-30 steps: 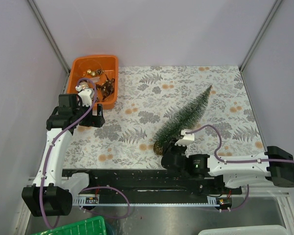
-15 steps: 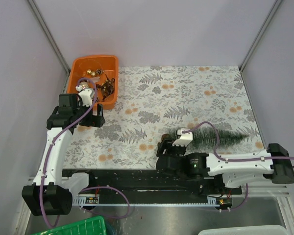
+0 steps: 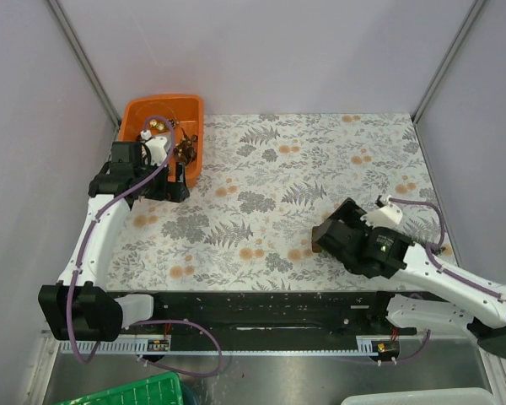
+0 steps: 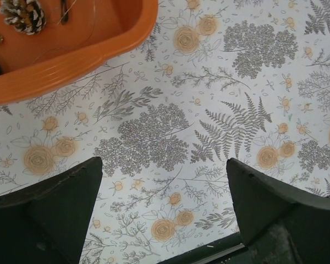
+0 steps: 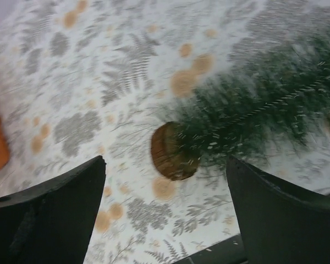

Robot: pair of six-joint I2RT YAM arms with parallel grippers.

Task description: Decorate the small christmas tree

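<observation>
The small christmas tree's trunk is clear beyond its brown base point(image 5: 174, 152). I should now move my right gripper along the tree until its fingers are on both sides of that trunk point(image 5: 286, 100).
The small christmas tree point(image 5: 264, 104) lies on its side on the flowered tablecloth, blurred in the right wrist view, its round brown base point(image 5: 173, 151) toward the camera. My right gripper point(image 5: 166, 162) is open above it, with the base seen in the gap between the fingers and not pinched. In the top view the right gripper point(image 3: 327, 236) and its arm cover the tree. My left gripper point(image 4: 162, 165) is open and empty over the cloth beside the orange tray point(image 4: 71, 60). From above, the left gripper point(image 3: 170, 184) sits at the tray's near corner.
The orange tray point(image 3: 162, 105) at the back left holds gold and brown ornaments point(image 3: 156, 124) and a frosted pine cone point(image 4: 23, 14). Grey walls close in the table on three sides. A green bin point(image 3: 126, 392) and a white bin point(image 3: 422, 396) sit below the front rail.
My right gripper has opened and let go of the tree, which went from leaning to lying flat, and the arm swung right. My left gripper moved closer to the tray.
</observation>
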